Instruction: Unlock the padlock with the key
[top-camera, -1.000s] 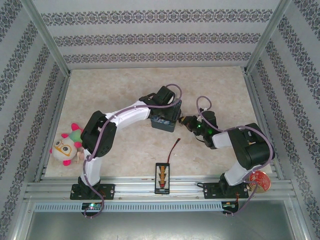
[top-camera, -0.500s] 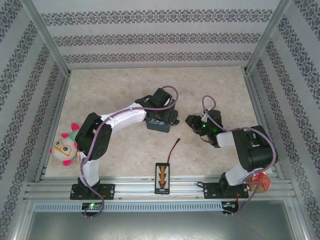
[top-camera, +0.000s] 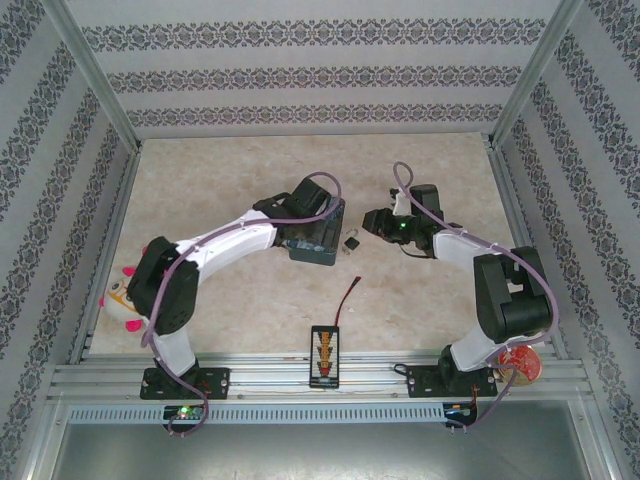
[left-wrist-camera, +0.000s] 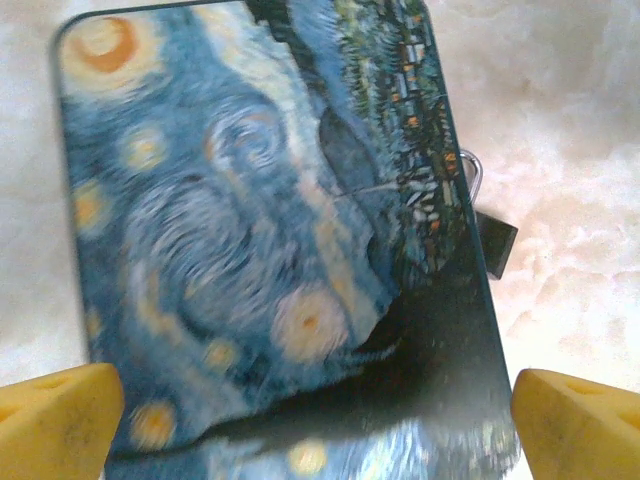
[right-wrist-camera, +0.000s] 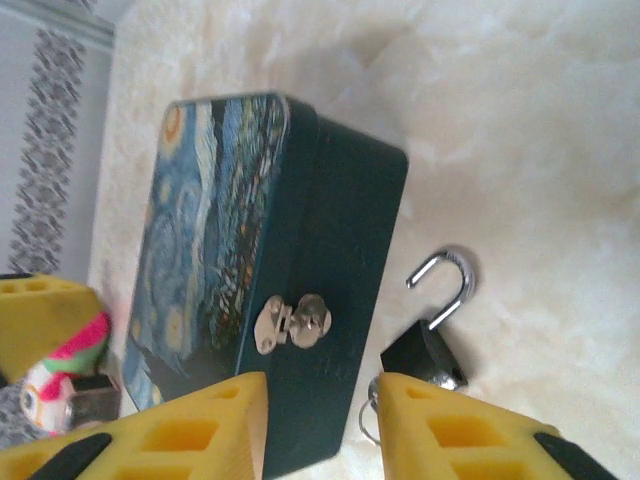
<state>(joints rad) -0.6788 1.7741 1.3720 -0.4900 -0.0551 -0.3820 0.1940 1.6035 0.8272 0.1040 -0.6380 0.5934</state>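
The Starry Night tin is lying crooked, with its latch (right-wrist-camera: 290, 325) toward the padlock. My left gripper should therefore grab the tin's near end (top-camera: 312, 256) and help turn the tin square.
The small black padlock (top-camera: 353, 243) lies on the table just right of the blue Starry Night tin (top-camera: 312, 246). In the right wrist view the padlock (right-wrist-camera: 421, 356) has its shackle swung open, one end free. A thin metal ring (right-wrist-camera: 366, 424) peeks out beside my right finger; the key itself I cannot make out. My right gripper (top-camera: 376, 222) (right-wrist-camera: 320, 402) is open, hovering near the tin's latch (right-wrist-camera: 291, 322) and the padlock, holding nothing. My left gripper (top-camera: 318, 222) (left-wrist-camera: 315, 425) is wide open above the tin's lid (left-wrist-camera: 250, 230), with the padlock (left-wrist-camera: 496, 246) at the tin's right edge.
A plush toy (top-camera: 122, 293) sits at the left edge, partly behind the left arm. A black connector board (top-camera: 325, 355) with a red-and-black wire (top-camera: 347, 298) lies near the front centre. A red round object (top-camera: 520, 362) sits by the right arm's base.
Both grippers have pulled away from each other. The padlock now lies in the open on the table beside the tin. The left arm swung left, the right gripper rose a little.
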